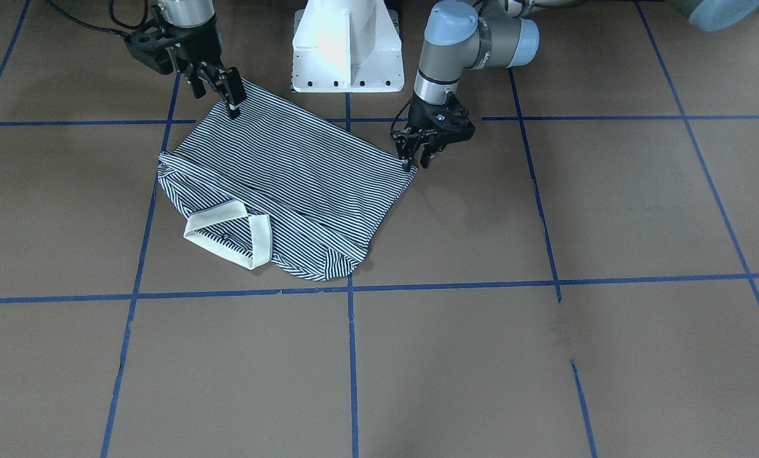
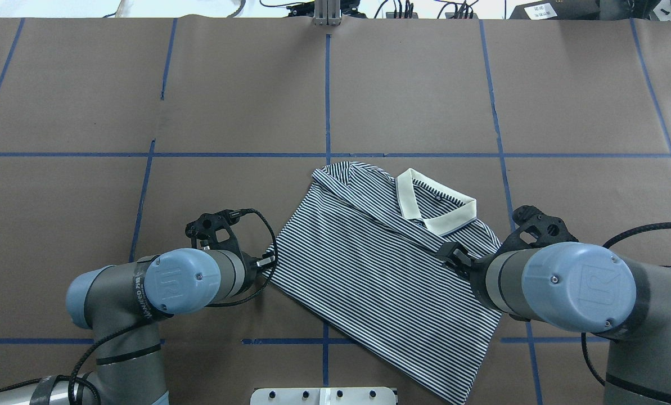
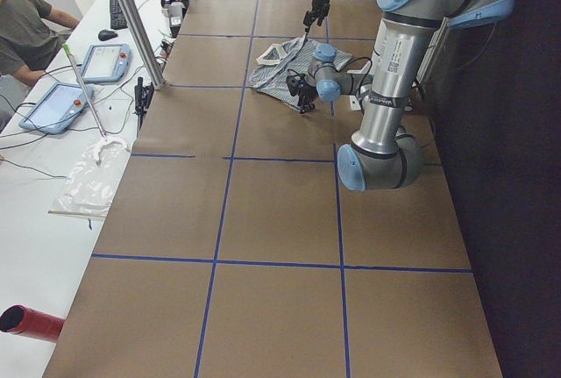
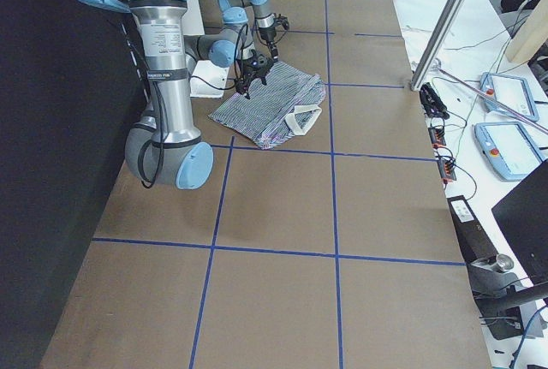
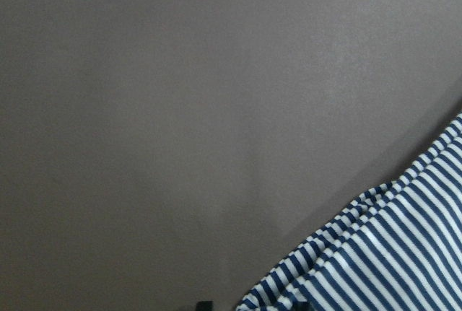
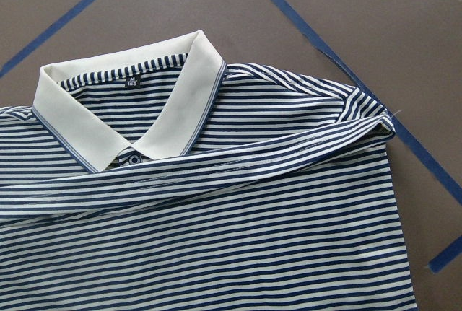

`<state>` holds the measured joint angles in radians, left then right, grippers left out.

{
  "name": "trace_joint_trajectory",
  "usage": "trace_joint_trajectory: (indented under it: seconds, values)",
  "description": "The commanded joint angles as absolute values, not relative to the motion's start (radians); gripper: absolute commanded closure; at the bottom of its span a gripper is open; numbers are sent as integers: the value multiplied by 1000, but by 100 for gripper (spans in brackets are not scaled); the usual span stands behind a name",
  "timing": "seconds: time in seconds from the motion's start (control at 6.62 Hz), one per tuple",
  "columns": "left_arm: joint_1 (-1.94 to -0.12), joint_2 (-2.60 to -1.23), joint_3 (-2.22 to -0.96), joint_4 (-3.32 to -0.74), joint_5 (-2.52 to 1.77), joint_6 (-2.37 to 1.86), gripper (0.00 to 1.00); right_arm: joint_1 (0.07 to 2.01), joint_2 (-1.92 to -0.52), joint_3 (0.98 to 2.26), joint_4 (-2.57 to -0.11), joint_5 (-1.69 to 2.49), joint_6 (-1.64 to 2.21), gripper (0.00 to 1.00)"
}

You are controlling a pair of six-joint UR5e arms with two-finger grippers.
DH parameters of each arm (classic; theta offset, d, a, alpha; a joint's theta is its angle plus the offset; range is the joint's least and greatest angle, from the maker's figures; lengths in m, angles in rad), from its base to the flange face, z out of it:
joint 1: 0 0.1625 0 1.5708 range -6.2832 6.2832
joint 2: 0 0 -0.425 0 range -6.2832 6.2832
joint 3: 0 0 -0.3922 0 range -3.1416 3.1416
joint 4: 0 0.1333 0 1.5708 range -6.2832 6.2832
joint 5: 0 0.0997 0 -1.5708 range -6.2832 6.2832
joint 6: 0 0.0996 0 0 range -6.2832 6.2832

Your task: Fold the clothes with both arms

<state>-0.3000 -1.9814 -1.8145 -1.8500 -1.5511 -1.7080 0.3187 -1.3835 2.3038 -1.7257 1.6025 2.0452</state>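
The striped polo shirt's hem crosses the tape grid slantwise, so before folding my left gripper should pinch the hem's near corner, swinging it away from the pedestal.
The striped polo shirt lies flat on the brown table, folded narrow, with its white collar on the side away from the robot. It also shows in the overhead view and the right wrist view. My left gripper is low at a corner of the shirt's folded edge, and its jaws look open with one fingertip at the cloth edge. The left wrist view shows only that corner. My right gripper is open and empty, well above the shirt's body, near the collar.
The white pedestal base stands right behind the shirt. Blue tape lines mark a grid on the brown table. A side bench with tablets and a seated person runs along the far edge.
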Motion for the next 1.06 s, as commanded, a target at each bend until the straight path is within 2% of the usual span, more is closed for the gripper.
trace_joint_trajectory:
  seconds: [0.0, 0.91]
  values:
    - [-302, -1982, -1816, -1850, -1536, -1709, 100, 319, -1384, 2303, -1726, 1603, 2045, 0]
    - [-361, -1977, -1826, -1850, -1534, -1634, 100, 319, -1379, 2287, -1723, 1600, 2048, 0]
